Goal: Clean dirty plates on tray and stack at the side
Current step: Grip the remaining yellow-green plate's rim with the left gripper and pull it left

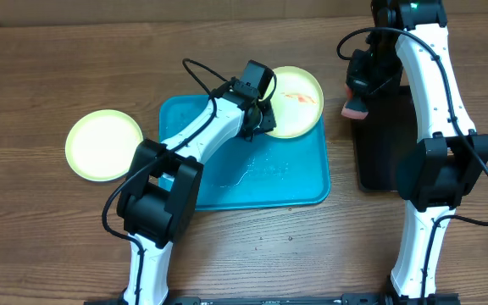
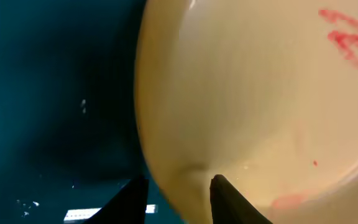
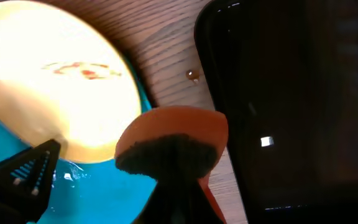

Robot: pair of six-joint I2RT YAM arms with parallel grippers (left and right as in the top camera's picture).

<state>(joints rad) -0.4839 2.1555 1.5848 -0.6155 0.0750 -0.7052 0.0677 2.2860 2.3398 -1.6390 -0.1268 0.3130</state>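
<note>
The plate sticks out over the turquoise tray's far corner, so next my left gripper pulls it onto the turquoise tray's middle (image 1: 246, 154) and takes hold of the plate's rim before wiping.
A pale yellow-green plate (image 1: 299, 95) with red-orange smears lies over the far right corner of the turquoise tray (image 1: 227, 182). My left gripper (image 1: 262, 119) is shut on its near-left rim. In the left wrist view the rim sits between the fingers (image 2: 180, 200) and the smears show on the plate (image 2: 266, 87). My right gripper (image 1: 358, 93) is shut on an orange sponge (image 1: 355, 108), held right of the plate and apart from it. The right wrist view shows the sponge (image 3: 173, 134), plate (image 3: 55, 74) and tray (image 3: 104, 193). A second yellow-green plate (image 1: 103, 144) lies on the table at the left. No blue plate is in view.
A narrow black tray (image 1: 384, 152) lies on the wooden table right of the turquoise tray, under my right arm, and shows in the right wrist view (image 3: 291, 93). Water droplets (image 1: 257, 172) glisten on the turquoise tray's middle.
</note>
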